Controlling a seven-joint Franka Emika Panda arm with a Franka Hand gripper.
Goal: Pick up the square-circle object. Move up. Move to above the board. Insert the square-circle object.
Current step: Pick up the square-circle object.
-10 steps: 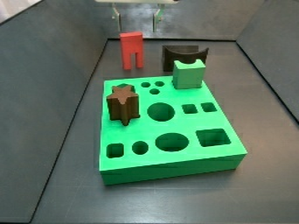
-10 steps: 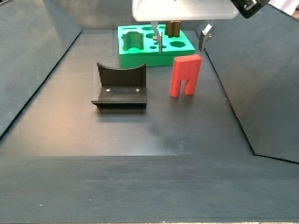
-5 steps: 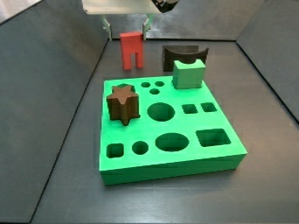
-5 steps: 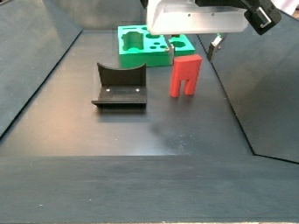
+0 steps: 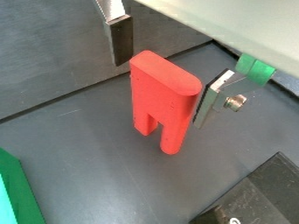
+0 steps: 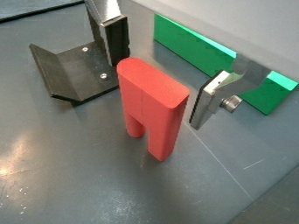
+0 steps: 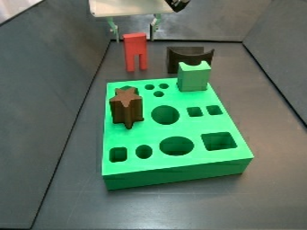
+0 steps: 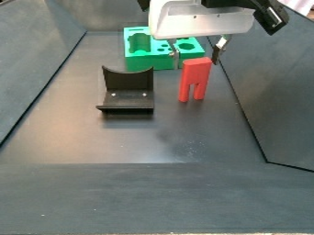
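The board has a small square hole point(image 7: 118, 154) next to a round one, so I expect the square-circle object's legs point(image 7: 143, 62) to go down into them when I lower the object.
The square-circle object point(image 7: 135, 52) is a red upright block with two legs, standing on the dark floor behind the board point(image 7: 168, 172). It also shows in the other side view point(image 8: 196, 80) and in both wrist views point(image 5: 163, 101) point(image 6: 152, 109). My gripper point(image 7: 135, 32) point(image 8: 199, 55) is right over it and open. In both wrist views point(image 5: 163, 86) point(image 6: 160, 86) the fingers point(image 5: 121, 39) point(image 6: 211, 98) stand one on each side of the block's rounded top, with gaps showing. The board also shows in a side view point(image 8: 153, 62) and a wrist view point(image 6: 222, 70).
A dark brown star block point(image 7: 127, 105) and a small green notched block point(image 7: 196, 75) sit on the board. The dark fixture point(image 7: 184, 56) point(image 8: 127, 89) point(image 6: 70, 70) stands close beside the red block. Grey walls enclose the floor.
My gripper has come down from above and moved over the red block, so its open fingers now flank the block's top. The block has not moved.
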